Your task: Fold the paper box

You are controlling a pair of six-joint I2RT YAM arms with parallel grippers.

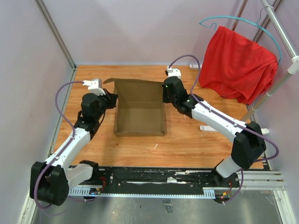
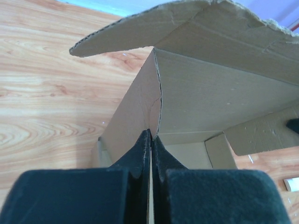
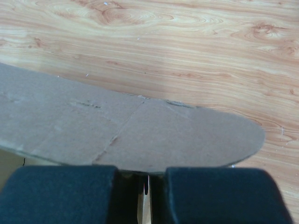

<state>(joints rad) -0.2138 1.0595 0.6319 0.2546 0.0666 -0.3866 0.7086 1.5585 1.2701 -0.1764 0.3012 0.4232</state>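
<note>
My left gripper needs to swing the lid flap down next until the tab goes into the box, because the lid flap's side tab stands folded toward the box opening.
The paper box is plain brown cardboard standing open in the middle of the wooden table, side walls up and its lid flap raised at the back. My left gripper is at the box's back left corner. In the left wrist view the left gripper is shut on the lid's left side flap. My right gripper is at the back right corner. In the right wrist view a rounded flap covers the right gripper's fingertips, and a thin cardboard edge shows between the pads.
A red cloth hangs on a teal hanger from a white rack at the back right. A small white block lies at the table's far edge. A black rail runs along the near edge. Purple walls close in the left and back.
</note>
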